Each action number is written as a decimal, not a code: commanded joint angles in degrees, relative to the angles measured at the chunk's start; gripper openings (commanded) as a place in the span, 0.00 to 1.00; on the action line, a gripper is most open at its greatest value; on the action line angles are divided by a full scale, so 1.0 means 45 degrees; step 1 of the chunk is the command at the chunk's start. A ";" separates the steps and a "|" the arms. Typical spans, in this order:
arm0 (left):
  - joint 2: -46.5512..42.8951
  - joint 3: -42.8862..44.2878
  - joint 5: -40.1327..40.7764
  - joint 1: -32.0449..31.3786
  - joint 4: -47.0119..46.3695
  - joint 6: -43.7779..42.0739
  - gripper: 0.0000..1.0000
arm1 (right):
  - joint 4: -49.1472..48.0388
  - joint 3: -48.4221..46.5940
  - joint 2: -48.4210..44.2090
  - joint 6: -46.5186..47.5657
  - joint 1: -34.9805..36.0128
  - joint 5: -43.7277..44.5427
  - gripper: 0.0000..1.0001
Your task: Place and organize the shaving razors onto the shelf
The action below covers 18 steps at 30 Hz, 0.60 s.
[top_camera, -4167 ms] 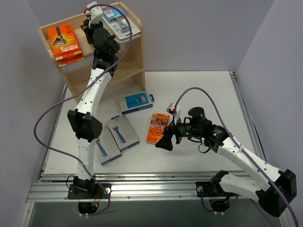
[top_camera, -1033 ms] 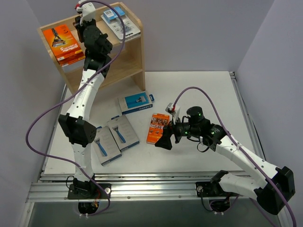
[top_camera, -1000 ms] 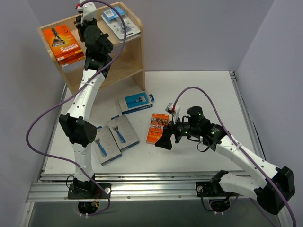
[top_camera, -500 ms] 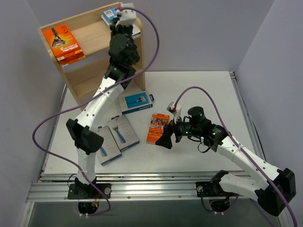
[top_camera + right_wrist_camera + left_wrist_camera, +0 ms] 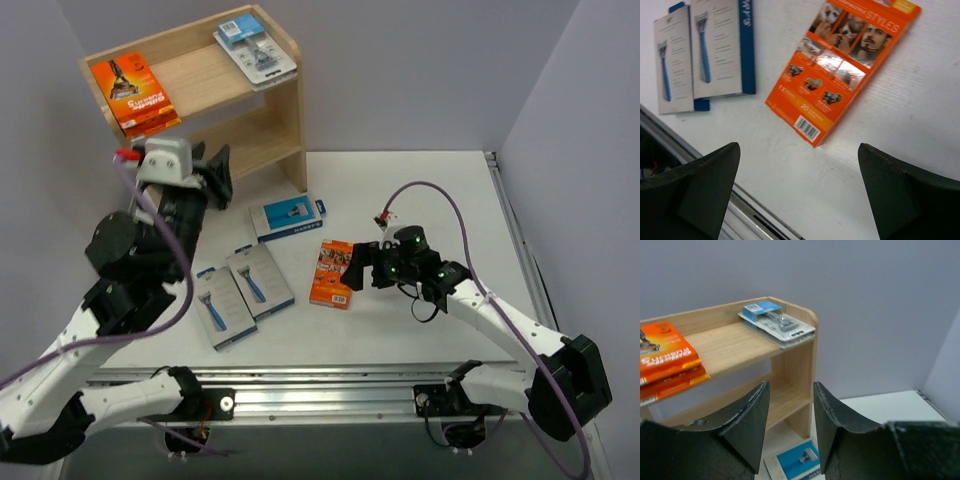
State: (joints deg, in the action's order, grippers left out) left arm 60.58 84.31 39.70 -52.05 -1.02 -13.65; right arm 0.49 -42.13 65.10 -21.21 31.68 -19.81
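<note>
I should first use my right gripper to help my left gripper turn the orange box toward the shelf, because the orange box's far end [image 5: 338, 247] slants away from the shelf.
The wooden shelf [image 5: 200, 72] stands at the back left. Its top tier holds stacked orange razor packs [image 5: 135, 92] at the left and a clear blister pack [image 5: 255, 50] at the right. On the table lie a blue box [image 5: 288, 216], two grey-and-blue boxes [image 5: 222, 305] [image 5: 260, 281] and an orange box [image 5: 333, 272]. My left gripper [image 5: 220, 178] hovers in front of the shelf, open and empty; its wrist view shows the shelf [image 5: 790, 355] and blister pack [image 5: 777, 324] beyond the gripper [image 5: 790, 405]. My right gripper [image 5: 799, 150] stands wide open just beside the orange box [image 5: 850, 65].
Metal rails [image 5: 300, 395] run along the near edge of the table, and a raised frame [image 5: 515, 240] borders its right side. Grey walls close in the back and both sides. The shelf's lower tier [image 5: 785, 400] holds nothing visible.
My left arm has pulled away from the shelf top, up and to the left, and its gripper has opened. The blister pack stays on the shelf. The right gripper shifted slightly.
</note>
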 commanded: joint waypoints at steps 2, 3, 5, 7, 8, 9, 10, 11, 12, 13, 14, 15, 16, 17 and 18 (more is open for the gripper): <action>-0.1447 -0.2522 -0.2720 -0.0229 0.3582 0.2524 0.49 | -0.1396 0.0494 0.1058 -0.1925 -0.0419 0.1237 1.00; -0.1933 -0.2873 -0.3251 -0.0268 0.3895 0.2661 0.49 | -0.1727 0.0611 0.1234 -0.2139 -0.0439 0.1432 1.00; -0.2617 -0.3889 -0.4305 -0.0327 0.4443 0.2759 0.49 | -0.2158 0.0670 0.1820 -0.2668 -0.0458 0.1629 1.00; -0.3068 -0.5018 -0.4700 -0.0366 0.4581 0.2877 0.49 | -0.2802 0.0690 0.2307 -0.3096 -0.0439 0.1746 1.00; -0.3380 -0.5373 -0.4605 -0.0386 0.4581 0.2877 0.50 | -0.3075 0.0710 0.2484 -0.3215 -0.0458 0.1727 1.00; -0.3519 -0.5686 -0.4314 -0.0405 0.4620 0.2877 0.50 | -0.3581 0.0787 0.2660 -0.3332 -0.0439 0.1727 1.00; -0.3597 -0.6192 -0.3944 -0.0405 0.4736 0.2877 0.51 | -0.3798 0.0807 0.3010 -0.3449 -0.0439 0.1650 1.00; -0.3656 -0.6390 -0.3573 -0.0405 0.4796 0.3244 0.51 | -0.3994 0.0827 0.3226 -0.3702 -0.0419 0.1610 1.00; -0.3637 -0.6528 -0.3163 -0.0405 0.4835 0.3287 0.51 | -0.4267 0.0846 0.3557 -0.3801 -0.0419 0.1571 1.00; -0.3599 -0.6626 -0.3043 -0.0405 0.4855 0.3287 0.51 | -0.4366 0.0866 0.3676 -0.3918 -0.0381 0.1552 1.00; -0.3405 -0.6743 -0.2945 -0.0405 0.4855 0.3268 0.51 | -0.4502 0.0885 0.3813 -0.4054 -0.0342 0.1571 1.00; -0.3268 -0.6783 -0.2925 -0.0405 0.4797 0.3113 0.51 | -0.4504 0.0885 0.3911 -0.4094 -0.0341 0.1629 1.00; -0.3111 -0.6802 -0.2905 -0.0405 0.4699 0.3053 0.52 | -0.4446 0.0827 0.4163 -0.4153 -0.0341 0.1765 1.00; -0.2723 -0.6822 -0.2712 -0.0386 0.4699 0.3072 0.53 | -0.4368 0.0769 0.4301 -0.4211 -0.0341 0.1960 1.00; -0.2449 -0.6803 -0.2188 -0.0367 0.4718 0.3208 0.54 | -0.4406 0.0710 0.4573 -0.4212 -0.0341 0.1962 1.00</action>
State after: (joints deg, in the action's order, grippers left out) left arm 47.48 52.90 25.89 -53.69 21.91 -0.49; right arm -16.78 -38.76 83.81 -38.20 29.71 -13.26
